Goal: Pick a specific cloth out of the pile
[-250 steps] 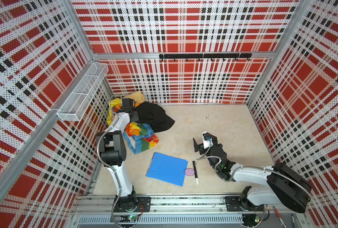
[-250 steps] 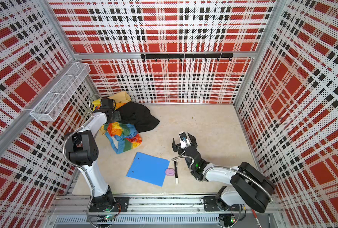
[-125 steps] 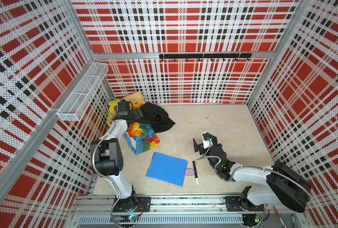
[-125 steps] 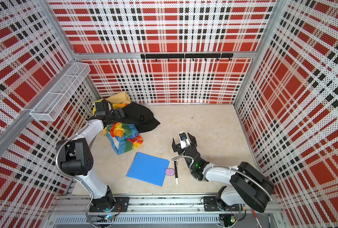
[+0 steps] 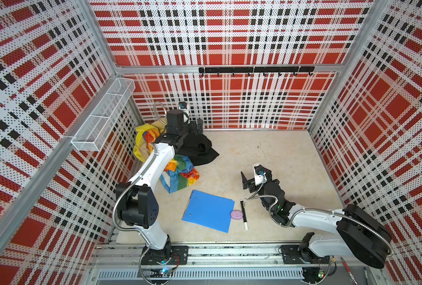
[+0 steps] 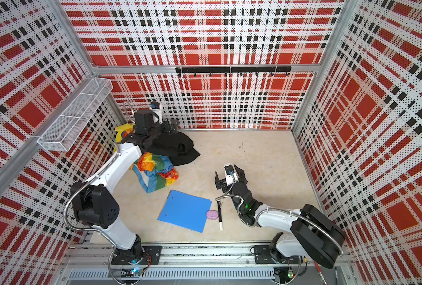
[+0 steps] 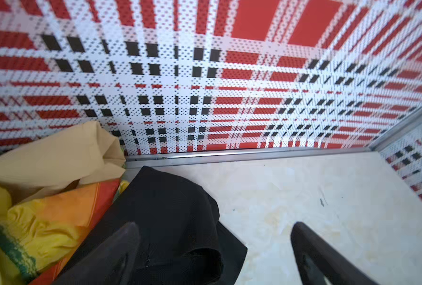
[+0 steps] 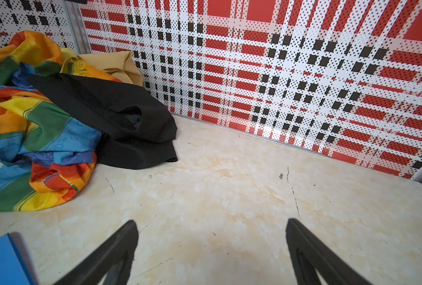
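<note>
My left gripper hangs open near the back wall, past the black cloth's edge (image 5: 206,138). It should move back and pinch the black cloth's end (image 8: 47,84) that lies over the rainbow-striped cloth.
The black cloth (image 5: 200,150) (image 6: 178,148) lies crumpled on the floor at the right edge of the pile (image 5: 146,140) (image 6: 155,170) of yellow, tan and rainbow-striped cloths, in the back left corner. My left gripper (image 5: 196,125) (image 6: 171,125) hangs open well above the black cloth (image 7: 170,217), close to the back wall, with nothing between its fingers (image 7: 128,237). The pile (image 7: 44,197) is beside it. My right gripper (image 5: 255,172) (image 6: 228,172) (image 8: 211,222) stands open over bare floor at mid-right, facing the black cloth (image 8: 121,116) and the pile (image 8: 32,123).
A blue clipboard (image 5: 208,209) lies at the front middle with a pink disc (image 5: 236,214) and a black marker (image 5: 243,214) beside it. A white wire basket (image 5: 104,116) hangs on the left wall. A black hook rail (image 5: 254,70) runs along the back wall.
My left gripper has opened fully, risen off the pile and moved right toward the back wall. The black cloth stays on the floor. The right arm has not moved.
</note>
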Action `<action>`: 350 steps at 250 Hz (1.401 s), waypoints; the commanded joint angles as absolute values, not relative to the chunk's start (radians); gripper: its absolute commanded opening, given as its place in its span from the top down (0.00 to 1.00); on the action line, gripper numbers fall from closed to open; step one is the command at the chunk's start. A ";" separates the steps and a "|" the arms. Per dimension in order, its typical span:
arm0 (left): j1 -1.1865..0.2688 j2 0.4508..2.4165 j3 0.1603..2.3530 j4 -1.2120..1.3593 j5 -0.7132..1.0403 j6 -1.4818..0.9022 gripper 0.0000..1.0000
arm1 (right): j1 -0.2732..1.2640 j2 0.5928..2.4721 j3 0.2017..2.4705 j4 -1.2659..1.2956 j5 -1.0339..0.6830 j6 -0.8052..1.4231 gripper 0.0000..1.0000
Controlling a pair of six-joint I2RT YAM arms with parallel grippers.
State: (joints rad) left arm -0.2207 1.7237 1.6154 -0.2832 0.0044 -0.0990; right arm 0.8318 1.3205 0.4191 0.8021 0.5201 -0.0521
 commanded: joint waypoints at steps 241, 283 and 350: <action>0.012 1.902 1.698 -0.782 -0.201 -0.164 0.46 | 0.834 1.328 0.441 0.824 0.505 -0.029 0.00; 0.013 1.914 1.687 -0.782 -0.166 -0.169 0.52 | 0.834 1.334 0.443 0.822 0.507 -0.034 0.00; 0.026 1.916 1.679 -0.782 -0.152 -0.175 0.57 | 0.834 1.323 0.440 0.822 0.511 -0.035 0.00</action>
